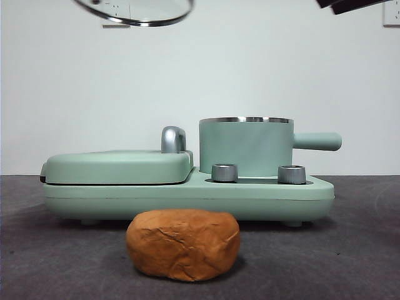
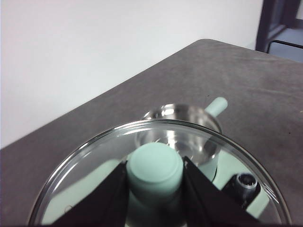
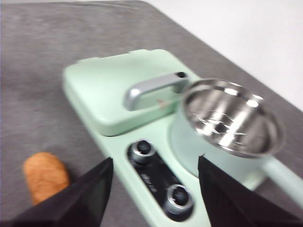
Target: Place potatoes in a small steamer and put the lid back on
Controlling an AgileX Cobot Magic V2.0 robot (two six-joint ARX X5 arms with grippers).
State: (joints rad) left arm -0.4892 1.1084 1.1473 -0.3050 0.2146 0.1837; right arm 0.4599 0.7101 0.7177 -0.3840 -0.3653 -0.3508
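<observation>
I see that the small saucepan's steel opening (image 3: 228, 117) is wide and deep, so the potato (image 1: 183, 245) will fit completely below the saucepan's rim when I lower it in.
The orange-brown wrinkled potato (image 1: 183, 244) lies on the dark table in front of the appliance; the right wrist view shows the potato (image 3: 45, 175) too. The mint-green small saucepan (image 1: 246, 145) stands uncovered on the appliance's right side, its steel inside (image 3: 229, 117) bare. My left gripper (image 2: 155, 176) is shut on the mint knob (image 2: 155, 166) of the glass lid (image 2: 85, 165). The lid (image 1: 134, 11) hangs high at the upper left, above the table. My right gripper (image 3: 154, 187) is open, hovering above the appliance's knobs, and shows as a black tip (image 1: 347, 4) at the top right.
The mint-green appliance base (image 1: 187, 197) carries a flat griddle cover (image 1: 119, 165) with a chrome handle (image 1: 173, 139) on its left. Two steel dials (image 1: 224, 172) (image 1: 291, 174) sit on its front. The saucepan's side handle (image 1: 317, 141) points right.
</observation>
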